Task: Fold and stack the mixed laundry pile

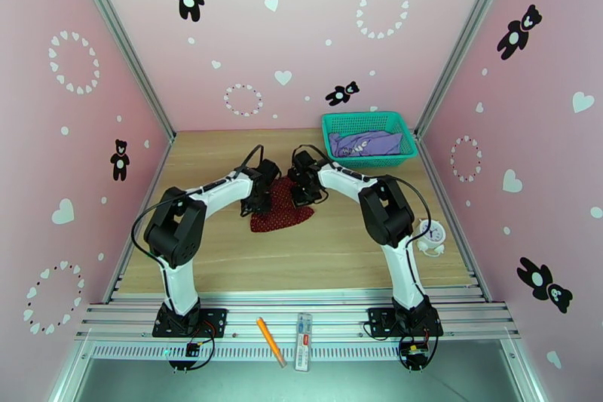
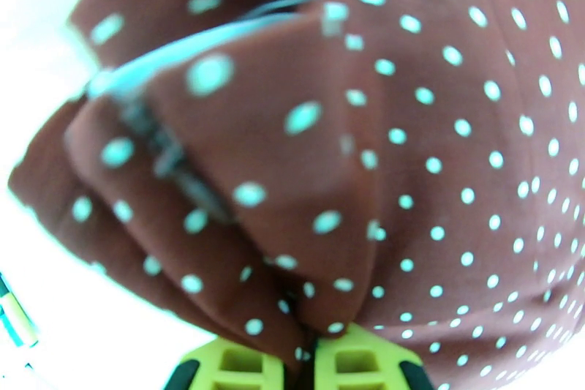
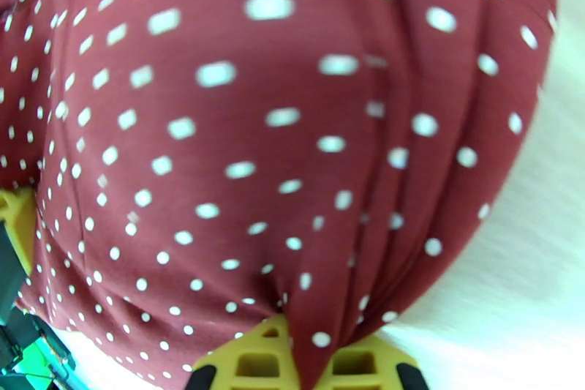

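Both grippers hold the dark red cloth's opposite sides and the space beside the basket is open, so the robot's left gripper should keep going outward and let go there.
The dark red cloth with pale dots hangs folded between my two grippers, held up off the table. My left gripper holds its left edge. In the left wrist view that gripper is shut on a fold of the cloth, which bunches up above the yellow-green fingers. My right gripper holds the cloth's upper right part. Up close, the right gripper pinches a gathered ridge of the cloth. The lavender-purple T-shirt lies in the basket.
The teal mesh basket stands at the back right corner of the wooden table. A small white round device sits by the right wall. An orange pen and a clear strip rest on the front rail.
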`<state>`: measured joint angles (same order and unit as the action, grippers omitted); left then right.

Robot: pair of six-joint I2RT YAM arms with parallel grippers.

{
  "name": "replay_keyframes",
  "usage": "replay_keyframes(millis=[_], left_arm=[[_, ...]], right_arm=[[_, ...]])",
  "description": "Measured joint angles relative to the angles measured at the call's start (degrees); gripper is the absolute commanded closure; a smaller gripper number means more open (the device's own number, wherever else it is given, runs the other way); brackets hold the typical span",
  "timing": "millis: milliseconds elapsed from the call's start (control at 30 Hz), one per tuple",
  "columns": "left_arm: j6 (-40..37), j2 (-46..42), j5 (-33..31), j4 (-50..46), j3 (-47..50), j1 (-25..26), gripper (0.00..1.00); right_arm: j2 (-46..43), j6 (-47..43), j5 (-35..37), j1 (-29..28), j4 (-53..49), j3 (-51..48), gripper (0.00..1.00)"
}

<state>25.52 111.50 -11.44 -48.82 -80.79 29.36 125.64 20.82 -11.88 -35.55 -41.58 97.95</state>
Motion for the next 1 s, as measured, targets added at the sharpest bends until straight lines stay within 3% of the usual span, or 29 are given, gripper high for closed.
replay_keyframes(millis=[267,433,633,800,967,1000], left_arm=[[0.59,7.08,-2.08,1.44,-13.94,-5.33,1.0],[-2.4,17.27,-1.97,3.34,-27.17,-9.49,1.0],[-5.09,31.45,1.29,1.53,-45.99,-13.03,1.0],[-6.03,39.74,3.23,-2.12,-61.83,-13.2,1.0],[-5.68,41.68,5.88,-3.04,-65.42,-13.64,1.0],[-5.49,41.94,6.64,-3.08,-65.59,-13.81,0.95]], right_arm=[[1.64,-1.05,9.51,0.11,0.28,15.52,1.0],[9.99,-0.48,13.94,1.09,3.45,25.86,1.0],[23.15,1.81,16.22,3.5,3.58,36.57,1.0],[27.15,3.28,16.96,5.03,2.69,43.69,1.0],[27.54,4.59,16.52,7.23,2.75,47.17,1.0],[27.76,4.83,16.22,7.63,2.75,47.47,0.97]])
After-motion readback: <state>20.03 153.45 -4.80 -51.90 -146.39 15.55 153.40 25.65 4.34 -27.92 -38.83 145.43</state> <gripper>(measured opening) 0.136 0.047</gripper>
